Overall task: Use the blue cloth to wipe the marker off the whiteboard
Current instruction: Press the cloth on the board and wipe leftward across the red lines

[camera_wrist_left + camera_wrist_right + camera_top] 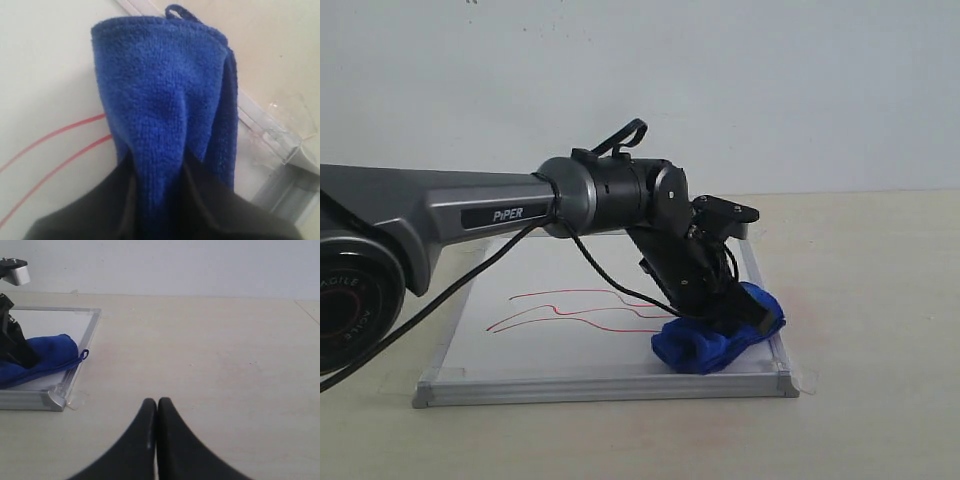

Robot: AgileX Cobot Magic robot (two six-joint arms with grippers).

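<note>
The blue cloth reaches over the whiteboard's silver frame [777, 338], past the marker, so the robot's left gripper should sweep the cloth back along the red marker lines [620, 329].
The whiteboard [570, 345] lies flat on the table, silver-framed. Red marker lines [570, 310] curve across its middle; in the left wrist view two red marker strokes [55, 145] run out from under the cloth. The blue cloth [715, 335] rests on the board's near right corner, and my left gripper [725, 305] is shut on it. In the left wrist view the blue cloth [160, 100] is pinched between the dark fingers [95, 210]. My right gripper [157, 402] is shut and empty above bare table, right of the whiteboard [50, 400] and blue cloth [42, 357].
The left arm [470, 215] reaches from the left over the board. A clear tape tab [287, 130] holds the board's corner to the tan table [870, 300]. A pale wall stands behind.
</note>
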